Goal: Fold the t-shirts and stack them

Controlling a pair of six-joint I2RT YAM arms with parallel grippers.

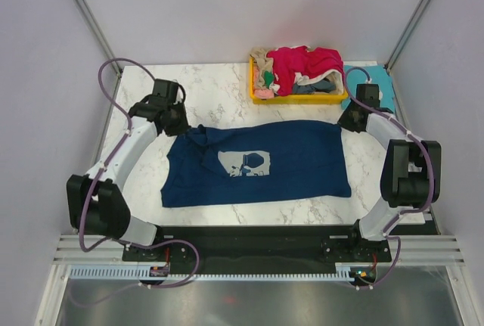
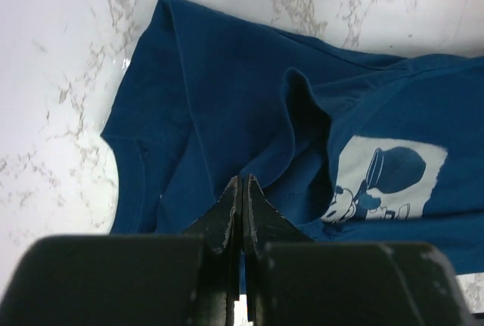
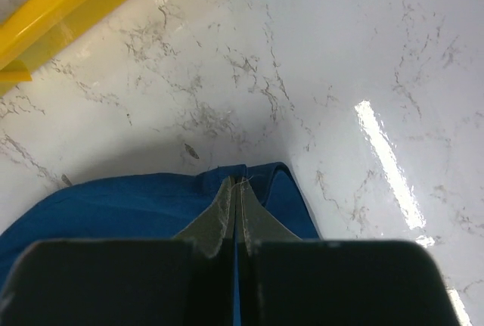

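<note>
I should keep pulling the navy t-shirt's far edge (image 1: 283,124) toward the t-shirt's near edge (image 1: 189,204) with my left gripper until it lies flat. Both grippers hold that far edge, one at each end.
A navy t-shirt (image 1: 295,167) with a pale square Mickey print (image 1: 244,163) lies spread on the marble table, its left part wrinkled. My left gripper (image 1: 180,123) is at the shirt's far-left corner. In the left wrist view its jaws (image 2: 242,181) are closed, with blue cloth (image 2: 212,99) between them. My right gripper (image 1: 349,120) is at the far-right corner. In the right wrist view it (image 3: 236,182) is shut on the shirt's edge (image 3: 113,205). A crimson-pink tee (image 1: 306,61) tops a pile of other tees in the tray. A teal tee (image 1: 374,80) lies beside the tray.
The yellow tray (image 1: 299,100) stands at the back right, just beyond the shirt's far edge; it also shows in the right wrist view (image 3: 68,1). Bare marble (image 1: 219,84) lies behind the shirt on the left. Frame posts rise at both back corners.
</note>
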